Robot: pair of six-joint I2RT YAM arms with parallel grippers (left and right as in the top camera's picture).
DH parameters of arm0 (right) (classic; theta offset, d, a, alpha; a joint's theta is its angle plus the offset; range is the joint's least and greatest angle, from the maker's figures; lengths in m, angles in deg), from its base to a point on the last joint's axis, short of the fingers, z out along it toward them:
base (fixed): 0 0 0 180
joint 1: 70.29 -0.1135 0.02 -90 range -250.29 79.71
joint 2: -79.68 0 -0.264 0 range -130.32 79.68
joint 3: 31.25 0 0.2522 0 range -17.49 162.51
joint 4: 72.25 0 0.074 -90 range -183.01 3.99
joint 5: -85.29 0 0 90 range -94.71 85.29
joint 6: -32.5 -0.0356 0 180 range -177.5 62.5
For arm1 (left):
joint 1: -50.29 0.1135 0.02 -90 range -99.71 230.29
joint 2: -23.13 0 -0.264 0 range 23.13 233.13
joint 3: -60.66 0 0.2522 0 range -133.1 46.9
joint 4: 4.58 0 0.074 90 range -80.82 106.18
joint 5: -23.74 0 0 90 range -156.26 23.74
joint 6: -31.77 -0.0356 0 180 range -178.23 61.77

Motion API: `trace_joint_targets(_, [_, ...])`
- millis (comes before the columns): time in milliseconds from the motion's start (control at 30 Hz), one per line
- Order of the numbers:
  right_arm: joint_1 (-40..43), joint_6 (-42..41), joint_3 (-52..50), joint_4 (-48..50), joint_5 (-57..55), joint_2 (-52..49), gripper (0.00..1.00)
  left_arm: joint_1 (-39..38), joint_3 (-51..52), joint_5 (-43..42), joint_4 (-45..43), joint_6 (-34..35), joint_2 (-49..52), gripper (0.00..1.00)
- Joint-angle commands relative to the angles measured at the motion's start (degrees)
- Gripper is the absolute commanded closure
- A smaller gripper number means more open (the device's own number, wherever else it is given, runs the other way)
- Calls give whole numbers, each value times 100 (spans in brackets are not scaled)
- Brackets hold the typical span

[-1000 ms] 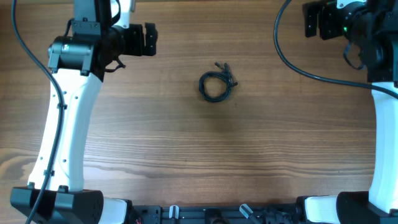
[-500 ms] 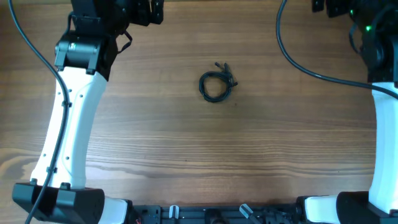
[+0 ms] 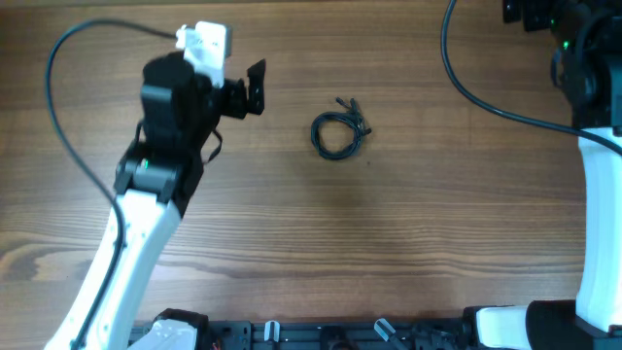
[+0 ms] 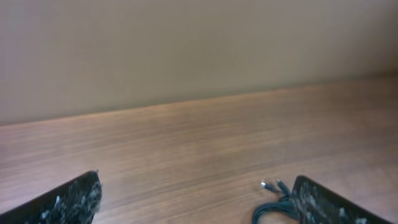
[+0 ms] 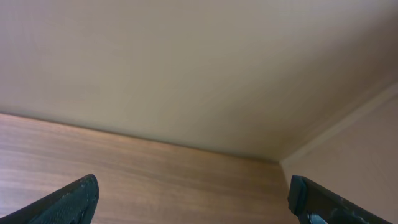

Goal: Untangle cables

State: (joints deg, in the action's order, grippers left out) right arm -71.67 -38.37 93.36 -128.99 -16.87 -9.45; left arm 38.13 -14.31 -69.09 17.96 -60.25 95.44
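My right gripper should pull back and tilt down before my left gripper raises the coil [image 3: 317, 136], because my right gripper is pointing at the beige wall [image 5: 180, 74], far away from the cables.
The cables [image 3: 338, 134] lie as a small black coil with plug tips poking out at its upper right, in the middle of the wooden table. My left gripper [image 3: 255, 89] hovers to the left of the coil, pointing toward it, open and empty. In the left wrist view the cables [image 4: 275, 203] show at the bottom right, just inside the right fingertip [image 4: 326, 205], with the left gripper [image 4: 196, 202] open wide. My right gripper [image 3: 515, 12] sits at the top right edge, far from the coil, partly cut off. In its own view the right gripper [image 5: 196, 199] is open and pointing at the beige wall, with bare wood only along the bottom.
The white left arm [image 3: 136, 243] slants across the left part of the table. The right arm [image 3: 598, 194] runs along the right edge, with a thick black arm cable [image 3: 476, 92] looping over the table's top right. A beige wall [image 5: 186, 74] stands behind the table.
The left arm has swung away from the top edge, bringing its gripper down and right toward the coil. The right gripper has shifted further toward the top edge. The cables have not moved.
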Motion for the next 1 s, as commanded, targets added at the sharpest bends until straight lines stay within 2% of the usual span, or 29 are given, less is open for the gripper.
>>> trace_joint_targets(0, [13,-109,-667,310,-435,304,0,7,603,448,-282,164,-682,0])
trace_joint_targets(267, [13,35,-3193,2009,-977,2363,0,81,621,487,-387,168,-684,0])
trace_joint_targets(467, [13,-846,-4098,2048,-988,3248,0,81,621,485,-413,446,-684,0])
trace_joint_targets(567, [13,-1679,-4197,1641,-848,3080,0,81,621,485,-404,446,-680,0])
trace_joint_targets(700, [13,-2275,-4197,1250,-133,2562,0,0,619,485,-389,446,-608,0])
trace_joint_targets(967, [13,-2446,-4194,1121,1176,1672,0,0,619,485,-461,660,-372,0])
